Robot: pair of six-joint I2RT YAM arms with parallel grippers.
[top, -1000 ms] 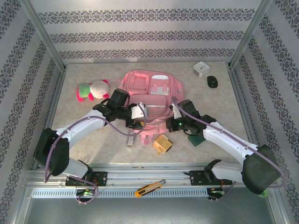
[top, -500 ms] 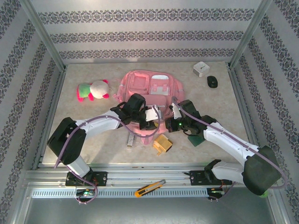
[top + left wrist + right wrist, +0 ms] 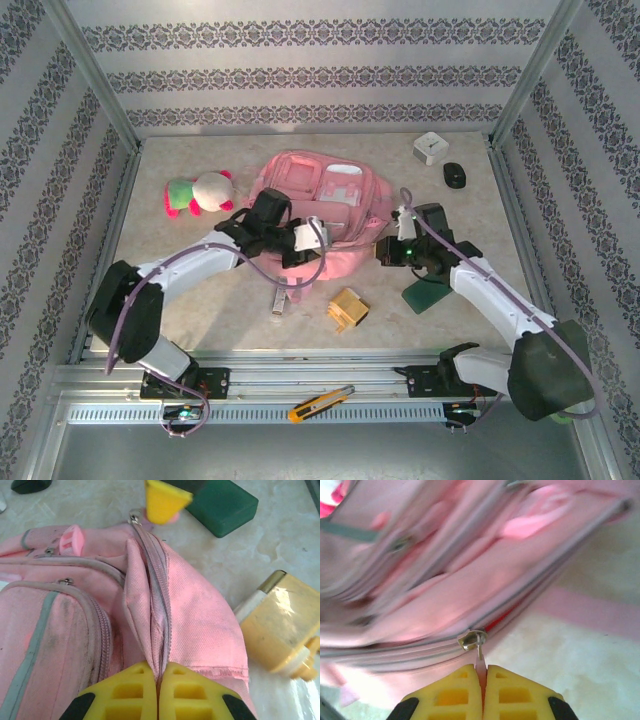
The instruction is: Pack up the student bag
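My left gripper is pinching the seam and a red gap (image 3: 505, 619) is ahead of the zipper slider (image 3: 471, 639), so my right gripper should go on pulling the tab until that gap closes.
The student bag (image 3: 322, 195), a pink backpack with front pockets, lies in the middle of the table. My left gripper (image 3: 308, 240) is at its near edge, shut on the fabric beside the main zipper (image 3: 159, 595); in the left wrist view the yellow fingertips (image 3: 135, 680) pinch that seam. My right gripper (image 3: 386, 250) is at the bag's right side. In the right wrist view that gripper (image 3: 481, 668) is shut on the pink pull tab under the metal zipper slider (image 3: 472, 640). One right fingertip (image 3: 162, 502) shows at the zipper's far end.
A plush toy (image 3: 198, 192) lies left of the bag. A white cube (image 3: 431, 148) and a black object (image 3: 456, 175) sit at the back right. A yellow object (image 3: 349, 309), a green box (image 3: 425, 296) and a small grey stick (image 3: 279, 300) lie near the front. A utility knife (image 3: 320, 402) rests on the rail.
My left gripper has closed on the bag's zipper seam. My right gripper has moved right and back with the pull tab, and the bag's near edge has shifted with it.
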